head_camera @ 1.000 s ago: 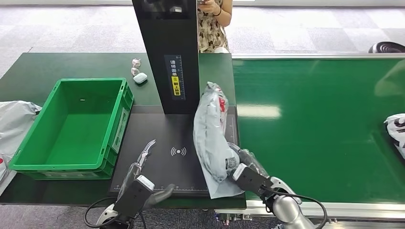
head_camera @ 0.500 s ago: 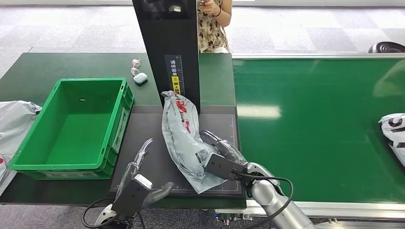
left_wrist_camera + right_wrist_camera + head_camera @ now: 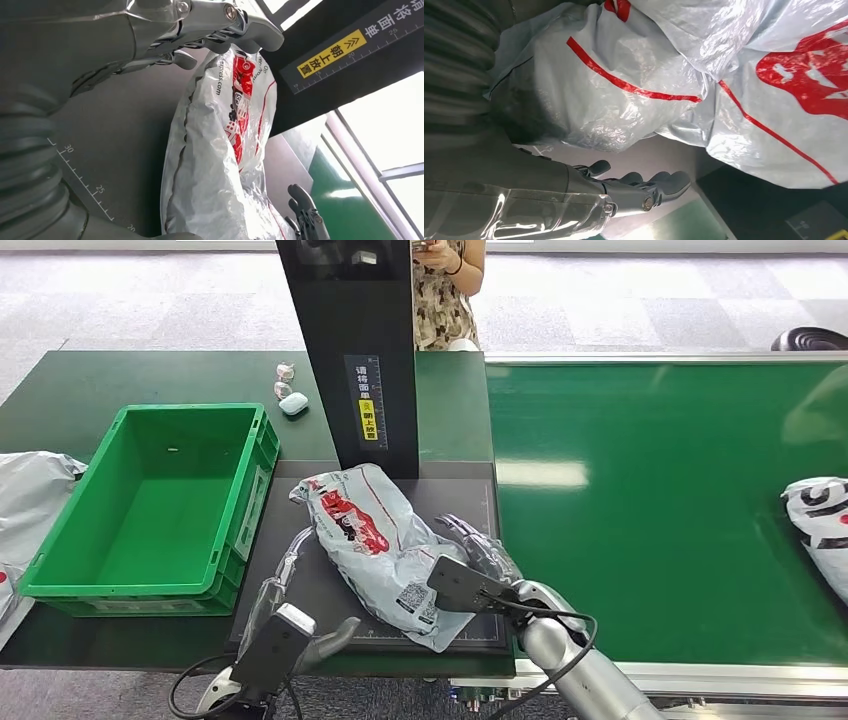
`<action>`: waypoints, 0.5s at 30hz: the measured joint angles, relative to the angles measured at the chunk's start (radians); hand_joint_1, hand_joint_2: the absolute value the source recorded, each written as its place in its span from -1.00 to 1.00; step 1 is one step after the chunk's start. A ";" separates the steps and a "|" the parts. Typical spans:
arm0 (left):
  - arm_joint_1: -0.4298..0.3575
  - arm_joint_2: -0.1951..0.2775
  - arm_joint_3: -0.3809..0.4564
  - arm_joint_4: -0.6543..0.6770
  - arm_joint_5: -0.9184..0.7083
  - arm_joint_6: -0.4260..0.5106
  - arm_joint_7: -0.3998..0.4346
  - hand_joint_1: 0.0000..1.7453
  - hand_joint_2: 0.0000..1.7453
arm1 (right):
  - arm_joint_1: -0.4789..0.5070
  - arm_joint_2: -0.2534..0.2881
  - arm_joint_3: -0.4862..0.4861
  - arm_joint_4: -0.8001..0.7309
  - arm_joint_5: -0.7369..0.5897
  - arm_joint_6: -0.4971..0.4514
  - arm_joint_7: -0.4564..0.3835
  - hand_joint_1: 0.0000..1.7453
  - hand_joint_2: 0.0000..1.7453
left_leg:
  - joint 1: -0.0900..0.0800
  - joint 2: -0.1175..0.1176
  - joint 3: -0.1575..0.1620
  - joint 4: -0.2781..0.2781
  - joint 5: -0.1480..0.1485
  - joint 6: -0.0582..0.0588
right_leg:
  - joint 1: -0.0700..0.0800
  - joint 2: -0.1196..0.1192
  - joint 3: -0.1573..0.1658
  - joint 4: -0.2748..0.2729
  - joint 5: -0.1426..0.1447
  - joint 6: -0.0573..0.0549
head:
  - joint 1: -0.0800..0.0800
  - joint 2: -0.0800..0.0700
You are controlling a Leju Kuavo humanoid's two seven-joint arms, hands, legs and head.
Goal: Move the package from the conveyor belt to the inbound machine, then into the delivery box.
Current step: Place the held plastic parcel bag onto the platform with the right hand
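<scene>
The package (image 3: 378,545) seems to be about as long as the green delivery box (image 3: 160,505) is wide. I expect the package to reach across both rims when I carry it over.
The package (image 3: 372,545), a grey plastic mail bag with red print, lies flat on the black plate (image 3: 300,502) of the inbound machine, in front of its black column (image 3: 350,350). My right hand (image 3: 470,548) rests beside the bag's right end with fingers spread and nothing in it. In the right wrist view the bag (image 3: 724,75) lies past my right hand's (image 3: 624,190) straight fingers. My left hand (image 3: 288,575) is open at the plate's left part, its fingertips close to the bag's left end. From the left wrist, the left hand (image 3: 200,30) reaches toward the bag (image 3: 220,150).
An empty green delivery box (image 3: 60,540) stands left of the plate. The green conveyor belt (image 3: 660,510) runs on the right, with another bag (image 3: 820,530) at its right edge. Grey bags (image 3: 30,490) lie far left. An earbud case (image 3: 293,405) sits behind the box. A person (image 3: 445,290) stands behind the machine.
The package has tipped from upright at the plate's right side down to the left and now lies flat. My right hand followed it leftward. The far bag on the belt crept left.
</scene>
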 joint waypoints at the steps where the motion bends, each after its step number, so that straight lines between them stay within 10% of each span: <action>1: 0.000 0.000 0.000 0.000 -0.006 0.002 0.000 -1.00 1.00 | 0.003 0.000 -0.002 0.000 -0.015 0.000 -0.016 -1.00 1.00 | 0.000 0.000 0.000 0.000 0.000 0.000 | 0.000 0.000 0.000 0.000 0.000 0.000 | 0.000 0.000; 15: -0.171 0.023 -0.127 0.091 -0.257 -0.139 0.005 -1.00 1.00 | 0.117 0.048 -0.146 -0.142 -0.575 0.186 -0.257 -1.00 1.00 | 0.000 0.000 0.000 0.000 0.001 -0.001 | 0.000 0.000 -0.001 0.000 0.001 0.000 | 0.000 0.000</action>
